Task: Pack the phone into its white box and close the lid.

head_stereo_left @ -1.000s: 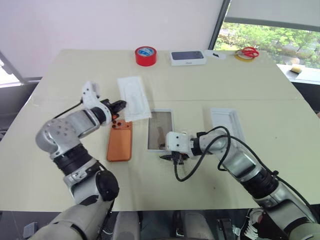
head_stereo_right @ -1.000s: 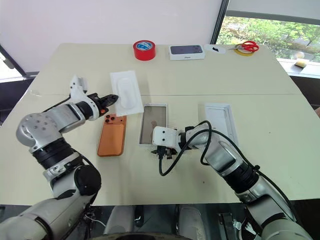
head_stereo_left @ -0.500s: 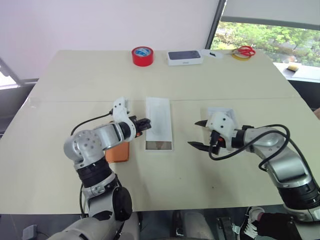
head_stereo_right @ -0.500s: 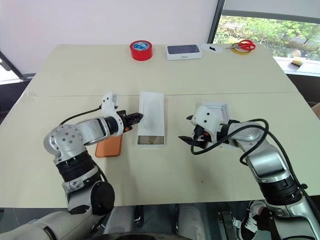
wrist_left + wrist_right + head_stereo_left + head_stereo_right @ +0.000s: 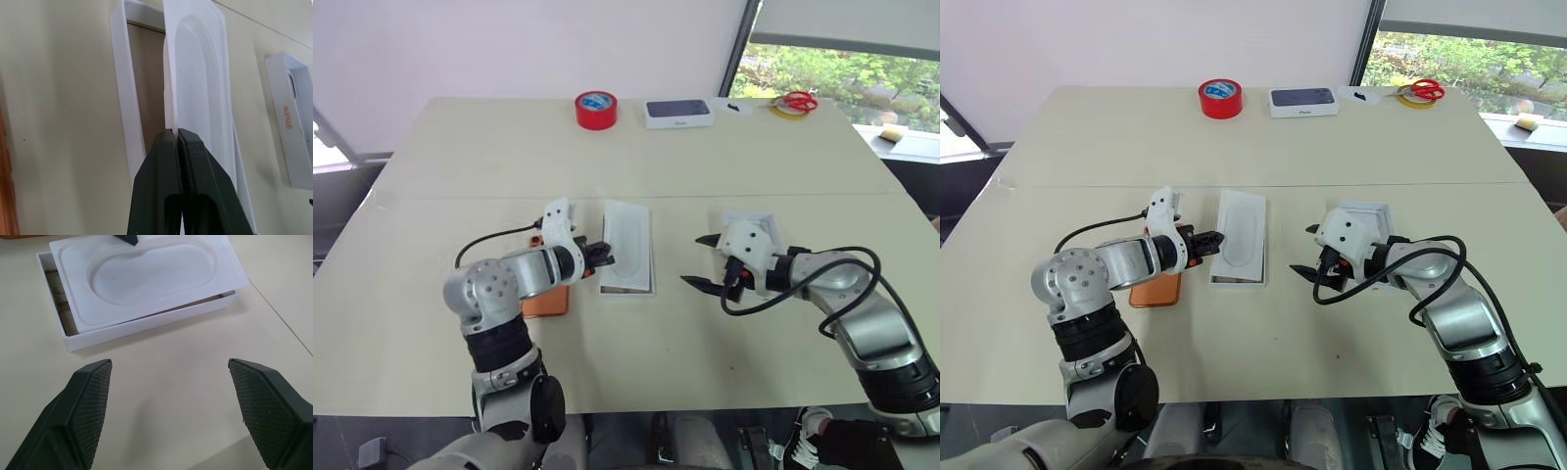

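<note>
The white insert tray [image 5: 627, 240] lies crooked but has the same outline as the box's rim [image 5: 151, 319], so I expect the tray to settle flat inside when the robot pushes it down.
The white box [image 5: 626, 286] lies open at mid-table. A moulded white insert tray [image 5: 628, 235] lies skewed over it, so the box's near end and left side show. My left gripper [image 5: 607, 257] is shut on that tray's long edge, and the left wrist view shows its fingers [image 5: 166, 161] pinching the tray [image 5: 200, 98] above the box rim [image 5: 120, 88]. The orange phone [image 5: 1156, 291] lies flat to the left of the box, mostly hidden under my left forearm. My right gripper [image 5: 693, 260] hangs open and empty to the right of the box [image 5: 146, 325], a short gap away.
A white lid [image 5: 1371, 208] lies just behind my right gripper. At the far edge stand a red tape roll [image 5: 596, 109], a white box with a dark phone picture [image 5: 678, 113] and red scissors [image 5: 798, 101].
My left gripper has carried the white tray from the left of the box to over it. My right gripper has left the box's near end, moved right and opened wide.
</note>
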